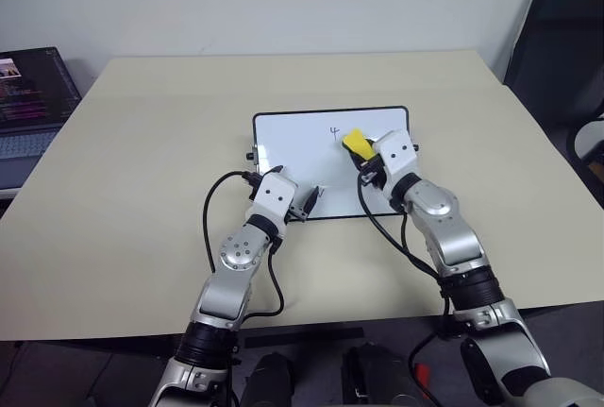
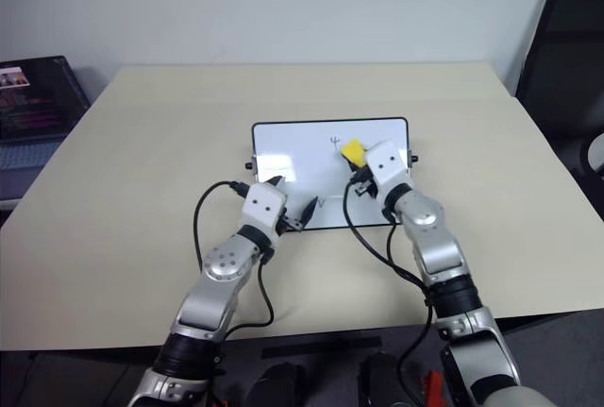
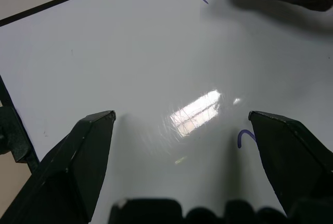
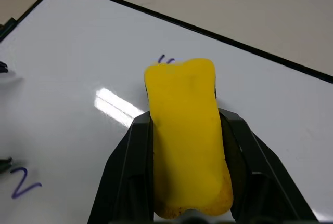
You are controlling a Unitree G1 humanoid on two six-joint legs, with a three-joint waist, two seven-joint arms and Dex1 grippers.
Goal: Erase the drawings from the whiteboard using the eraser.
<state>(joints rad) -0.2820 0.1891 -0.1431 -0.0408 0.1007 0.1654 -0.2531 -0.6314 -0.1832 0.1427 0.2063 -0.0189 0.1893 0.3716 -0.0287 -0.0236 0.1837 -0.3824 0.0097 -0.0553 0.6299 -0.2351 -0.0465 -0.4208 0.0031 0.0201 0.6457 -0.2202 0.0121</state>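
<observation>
Next, my left gripper moves back past the whiteboard's near edge [image 1: 327, 218] before my right gripper wipes the "2" mark [image 1: 322, 192], because my left gripper's finger is in the way of that mark.
The whiteboard [image 1: 293, 143] lies flat at the middle of the table. A small "4" drawing [image 1: 334, 130] sits near its far edge, and a "2" mark [image 3: 244, 138] lies close to its near edge. My right gripper [image 1: 363, 157] hovers over the board's right half, shut on the yellow eraser [image 1: 356, 141]. The eraser's tip lies just beside the "4" and, in the right wrist view, covers part of that mark [image 4: 165, 59]. My left gripper [image 1: 307, 202] stands open over the board's near edge, next to the "2" mark, with nothing between its fingers [image 3: 88, 146].
The beige table [image 1: 142, 161] spreads wide around the board. A laptop [image 1: 28, 105] sits beyond the table's left edge, and a black chair [image 1: 566, 29] stands at the far right. Black cables [image 1: 212, 209] loop from both wrists over the table's near side.
</observation>
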